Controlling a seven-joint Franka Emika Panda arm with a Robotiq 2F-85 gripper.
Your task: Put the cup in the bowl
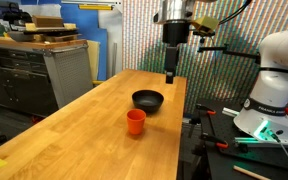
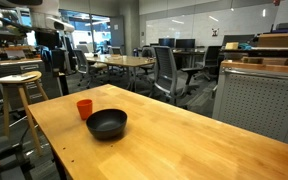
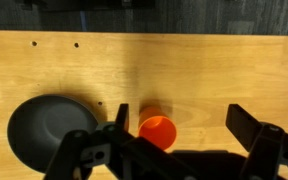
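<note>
My open gripper should go down next toward the cup's rim [image 1: 137, 110] until the fingers have the cup's side between them, because the orange-red cup [image 1: 136, 122] is standing upright, clear of the black bowl.
The orange-red cup [image 1: 135, 121] stands upright on the wooden table, near the front, and shows in both exterior views [image 2: 84, 108]. The black bowl [image 1: 148, 100] sits just behind it, empty [image 2: 107, 124]. My gripper [image 1: 171, 74] hangs high above the table, roughly over the cup. In the wrist view the gripper [image 3: 180, 125] is open and empty, well above the table. The cup [image 3: 157, 131] lies below near the left finger, and the bowl [image 3: 46, 133] is at the lower left.
The table [image 1: 94, 130] is a long wooden top with edges on both sides. A metal cabinet [image 1: 66, 68] stands beside it. A wooden stool [image 2: 17, 92] and office chairs [image 2: 167, 72] stand beyond the table. The robot base [image 1: 274, 85] is at the side.
</note>
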